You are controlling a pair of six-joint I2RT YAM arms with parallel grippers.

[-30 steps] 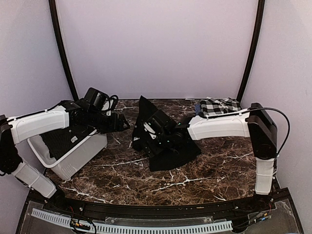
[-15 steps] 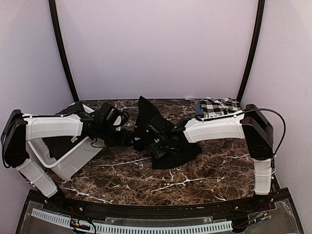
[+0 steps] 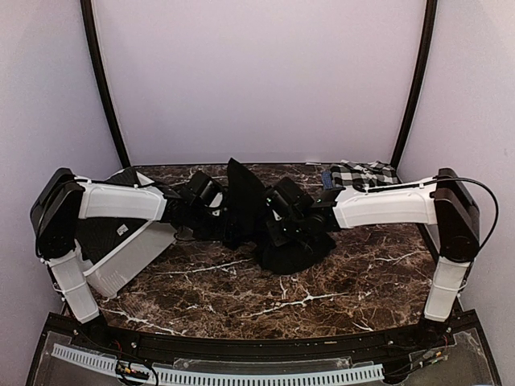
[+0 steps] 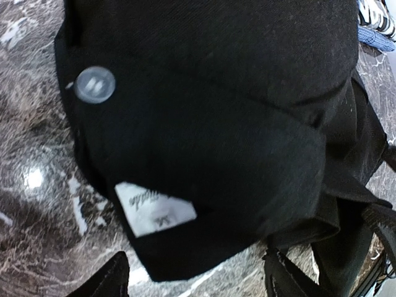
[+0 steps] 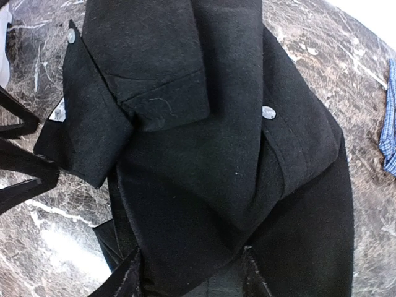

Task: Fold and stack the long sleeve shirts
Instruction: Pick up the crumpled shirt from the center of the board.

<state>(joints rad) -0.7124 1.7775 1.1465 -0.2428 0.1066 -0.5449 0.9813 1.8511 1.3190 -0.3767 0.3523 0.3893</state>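
Note:
The black shirt lies bunched (image 3: 245, 211) below both grippers. My right gripper should first pull it toward the checked shirt (image 3: 362, 175), and then my left gripper should lift the opposite end.
A black long sleeve shirt (image 3: 294, 245) lies bunched in the middle of the marble table, with one fold standing up (image 3: 239, 186). My left gripper (image 3: 219, 219) is open at the shirt's left edge. In the left wrist view the collar with its white neck label (image 4: 154, 208) and a clear button (image 4: 94, 84) sits just ahead of the spread fingers (image 4: 106, 282). My right gripper (image 3: 278, 225) is open over the shirt, and black cloth (image 5: 192, 185) lies between its fingers (image 5: 130, 279). The checked, blue-edged shirt (image 3: 364, 174) lies at the back right.
A white plastic bin (image 3: 129, 256) with dark cloth inside stands tilted at the left, beside the left arm. The left gripper's fingers (image 5: 25, 162) show at the left of the right wrist view. Black frame posts stand at the back corners.
My left arm has swung right from over the bin to the black shirt's collar edge. My right gripper has shifted a little right and back, and the shirt's lower part has bunched tighter.

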